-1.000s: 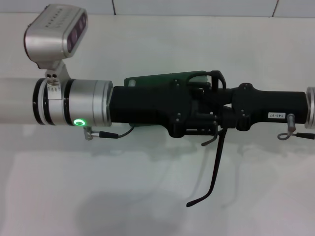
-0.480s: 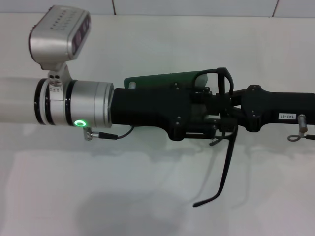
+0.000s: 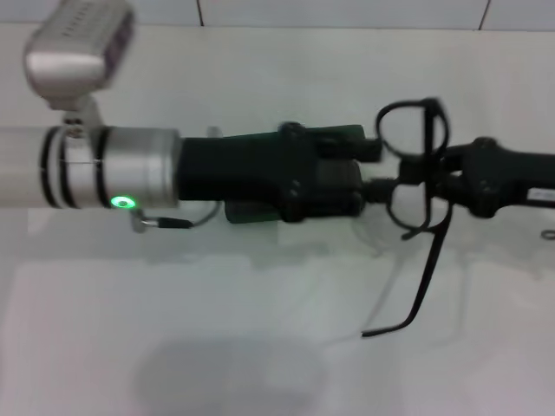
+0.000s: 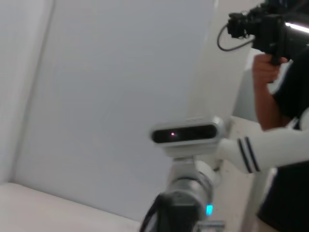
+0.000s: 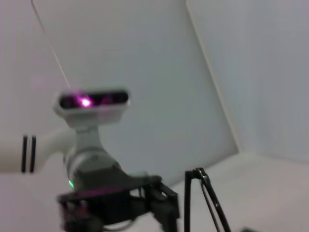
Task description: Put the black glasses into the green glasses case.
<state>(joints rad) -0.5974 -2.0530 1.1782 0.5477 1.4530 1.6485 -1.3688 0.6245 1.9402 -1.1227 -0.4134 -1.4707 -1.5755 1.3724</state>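
Observation:
The drooping temple arm (image 3: pixel 422 295) sticks out too far to fit the case. My right gripper should carry the frame (image 3: pixel 402 208) over to my left gripper to get the arm pushed in first.
The black glasses (image 3: pixel 428 143) hang in the air right of centre in the head view, one temple arm drooping down toward the table. My right gripper (image 3: pixel 438 178) reaches in from the right and is shut on their frame. My left gripper (image 3: pixel 375 166) stretches in from the left, its fingers apart just short of the glasses. The green glasses case (image 3: pixel 342 134) lies under the left gripper, mostly hidden, with only its edges showing. The right wrist view shows part of the black glasses (image 5: pixel 208 195) close up and the left arm (image 5: pixel 96 193) beyond.
A white table (image 3: pixel 260 329) spreads below both arms. The left wrist view shows the right arm's camera (image 4: pixel 186 134) and, behind it, a person holding a camera (image 4: pixel 270 29).
The right gripper has pulled away to the right with the glasses. The left arm has drawn back to the left, so the two grippers now stand apart.

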